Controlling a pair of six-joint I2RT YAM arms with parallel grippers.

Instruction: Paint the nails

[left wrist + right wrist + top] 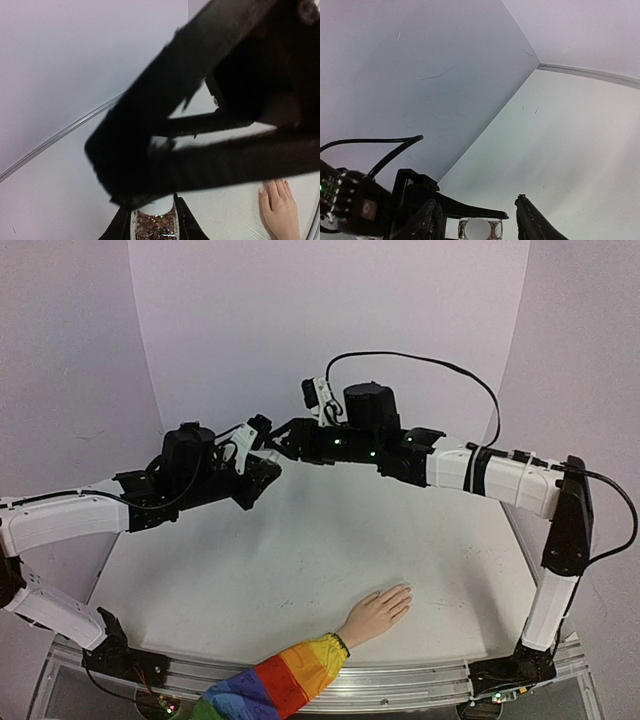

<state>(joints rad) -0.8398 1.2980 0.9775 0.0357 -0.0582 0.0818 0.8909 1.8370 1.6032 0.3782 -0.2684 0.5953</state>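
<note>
The white cap [159,206] has my right gripper's fingers slanting across it. My left gripper should move back and tilt the bottle [155,226] so that the cap points into the gap between those fingers.
A small flesh-coloured hand [377,612] in a rainbow-striped sleeve [280,685] lies palm down near the table's front edge. Its nails [261,192] show as tiny pale tips in the left wrist view. My left gripper [152,207] is shut on a small polish bottle [156,225] with brown glitter and a white cap, held up over the far part of the table [300,560]. My right gripper [477,201] faces the bottle [480,229] end-on. Its fingers [532,222] stand apart on either side of the cap with gaps. In the top view the two grippers [268,455] meet.
White walls close in the table at the back and sides, with a corner seam [540,65] beyond the right gripper. The right arm's black cable [430,365] loops above the arm. A metal rail [420,680] runs along the front edge.
</note>
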